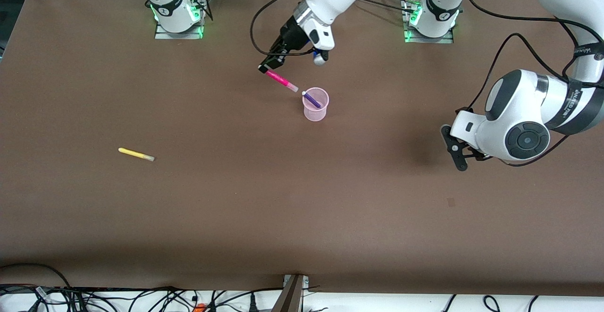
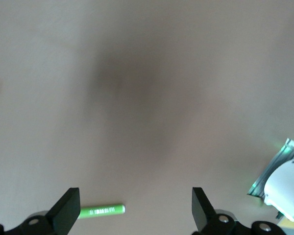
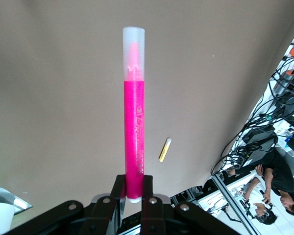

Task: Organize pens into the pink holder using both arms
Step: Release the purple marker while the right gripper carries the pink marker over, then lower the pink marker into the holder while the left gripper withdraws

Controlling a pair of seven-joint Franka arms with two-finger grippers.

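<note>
I should now move my right gripper to the pink holder's opening, with the magenta-pink pen's pale cap going first, and let go once the cap is inside.
My right gripper is shut on the butt end of the magenta-pink pen, held tilted in the air with its pale cap pointing down at the pink holder; the cap tip is just short of the rim. The right wrist view shows the fingers clamped on that pen. A dark purple pen leans inside the holder. The yellow pen lies on the table toward the right arm's end and also shows in the right wrist view. My left gripper is open above the green pen, which lies on the table; in the front view the left gripper hides that pen.
The brown table spreads wide around the holder. Two white arm bases with green lights stand along the edge farthest from the front camera. Cables lie off the table's nearest edge.
</note>
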